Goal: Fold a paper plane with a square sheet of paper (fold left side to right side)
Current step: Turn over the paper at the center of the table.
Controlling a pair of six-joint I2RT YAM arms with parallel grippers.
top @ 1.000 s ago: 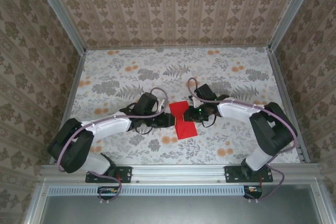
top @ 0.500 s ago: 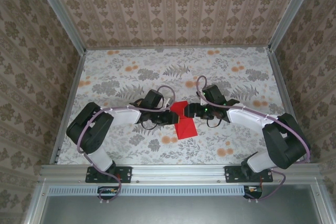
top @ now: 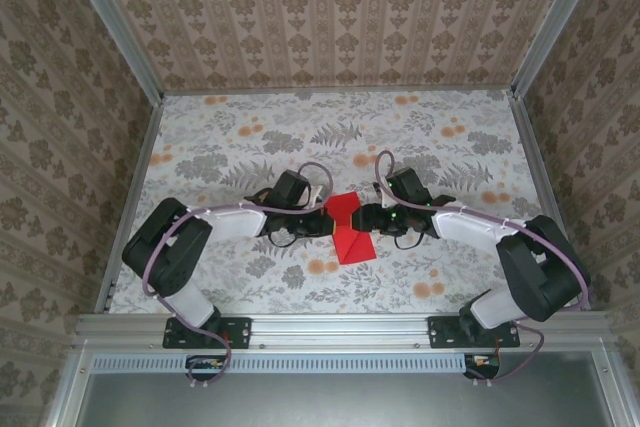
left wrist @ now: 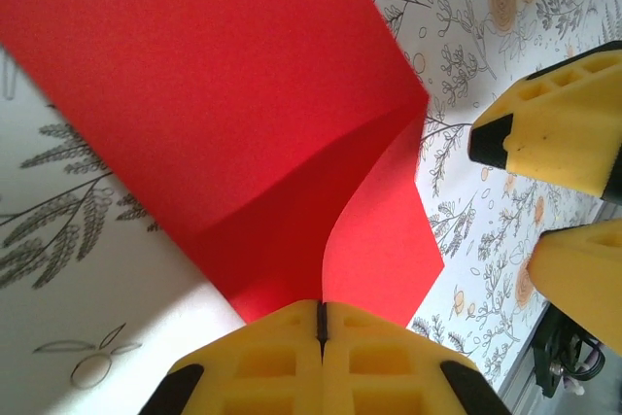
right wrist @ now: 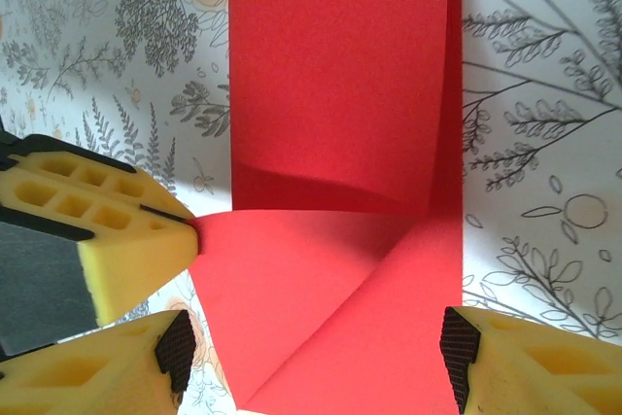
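The curling flap (right wrist: pixel 277 250) is the only part in my left gripper's pinch, so my right gripper should first raise the paper by the opposite edge (right wrist: pixel 459 223). My left gripper should then take the paper's folded side.
The square sheet of paper (top: pixel 351 238) is bright red and partly folded, lying on the floral tablecloth between both arms. In the left wrist view my left gripper (left wrist: pixel 321 310) is shut on a raised corner of the red paper (left wrist: pixel 243 114), which curls up from the table. My left gripper (top: pixel 326 221) sits at the sheet's left side. My right gripper (top: pixel 367 219) is at the right side and stands open. Its fingers (right wrist: pixel 466 347) straddle the red paper (right wrist: pixel 340 94) without pinching it. The left gripper's yellow fingertips (right wrist: pixel 117 240) hold the flap's corner there.
The floral tablecloth (top: pixel 230 147) covers the table, ringed by patterned walls and a metal frame (top: pixel 340 327) along the near edge. In the left wrist view the right gripper's yellow fingers (left wrist: pixel 559 133) stand close to the right of the paper.
My left gripper has reached in and shut on the paper's left corner, lifting it. My right gripper has opened and shifted slightly; the paper's lower part now shows a slanting fold.
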